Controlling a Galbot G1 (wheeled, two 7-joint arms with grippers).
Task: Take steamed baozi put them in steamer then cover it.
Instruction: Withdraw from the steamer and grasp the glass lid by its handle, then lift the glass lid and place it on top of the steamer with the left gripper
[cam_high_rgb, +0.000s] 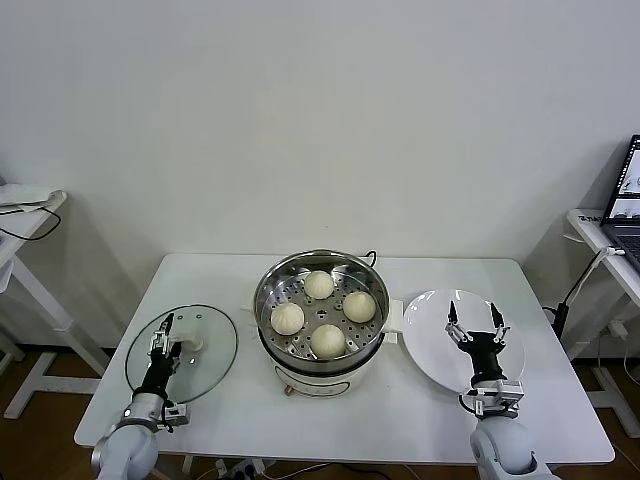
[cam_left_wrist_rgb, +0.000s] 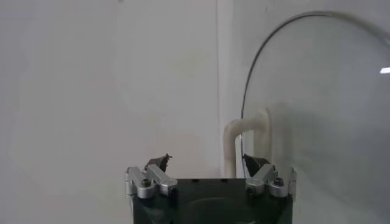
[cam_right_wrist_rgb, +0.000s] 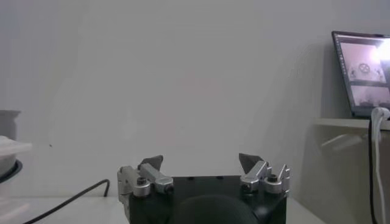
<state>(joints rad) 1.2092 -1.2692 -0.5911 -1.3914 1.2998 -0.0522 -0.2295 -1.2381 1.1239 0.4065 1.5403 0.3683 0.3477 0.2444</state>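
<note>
The glass cover will come to rest on the steamer's rim, clear of the baozi, when the robot lowers it, because they sit low inside the steamer's raised rim.
The steamer stands mid-table with several pale baozi on its perforated tray. The glass cover lies flat on the table to its left, white handle up. My left gripper hovers over the cover beside the handle, open and empty. In the left wrist view the handle rises just past one fingertip of the left gripper, and the cover's rim curves behind. My right gripper hangs open and empty above the white plate; the right wrist view shows the right gripper with nothing between its fingers.
The bare white plate sits to the right of the steamer. A black cable runs along the table behind the pot. A side desk with a laptop stands far right, another small table far left. A white wall backs the table.
</note>
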